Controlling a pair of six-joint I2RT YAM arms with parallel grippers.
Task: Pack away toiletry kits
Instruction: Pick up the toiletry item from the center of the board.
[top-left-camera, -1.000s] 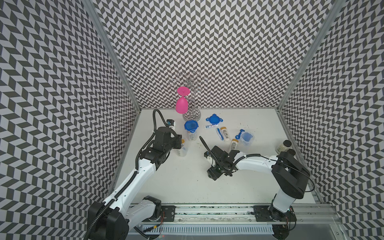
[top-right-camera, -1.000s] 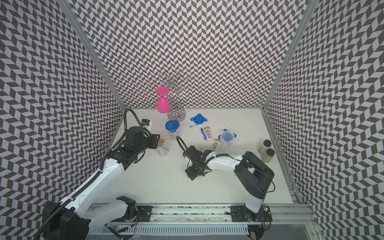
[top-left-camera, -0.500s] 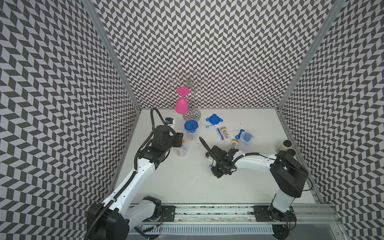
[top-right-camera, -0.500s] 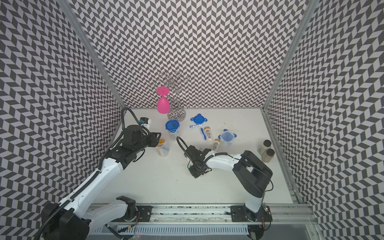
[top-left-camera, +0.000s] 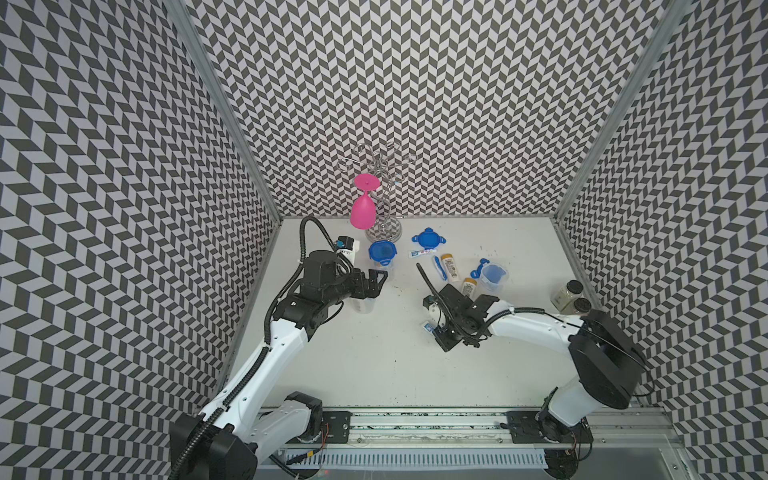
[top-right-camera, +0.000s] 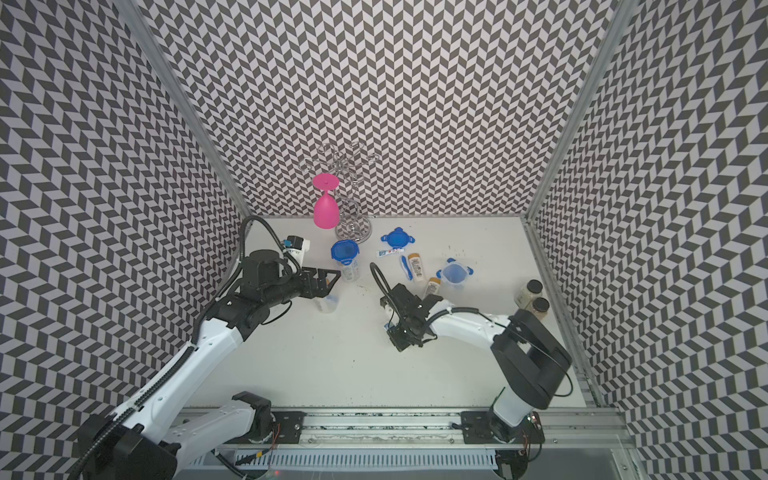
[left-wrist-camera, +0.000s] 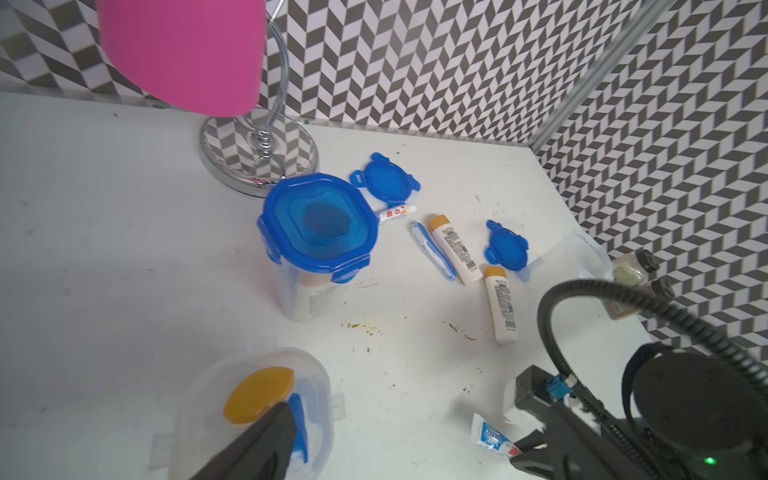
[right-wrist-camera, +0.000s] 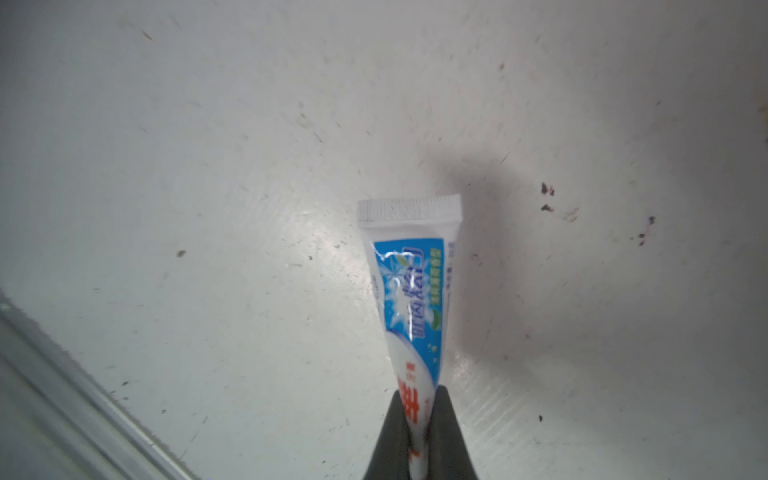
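Note:
The toothpaste tube's cap end is in my right gripper, so my left gripper should grab the free flat end and let the tube down into the lidless jar.
My right gripper is shut on the cap end of a white-blue toothpaste tube, held just above the mid table. My left gripper hangs open over a lidless clear jar. That jar holds an orange-capped bottle and a blue toothbrush. One left finger shows above the jar. Behind it stands a jar shut with a blue lid. Farther right lie a loose lid, a second tube, a toothbrush, two bottles and another open jar.
A pink goblet hangs on the silver wire rack at the back wall, close to the left arm. Two black-capped spice jars stand by the right wall. Patterned walls close in three sides.
The right gripper has shut on the toothpaste tube and drawn back slightly. The left gripper has opened wide above the lidless jar.

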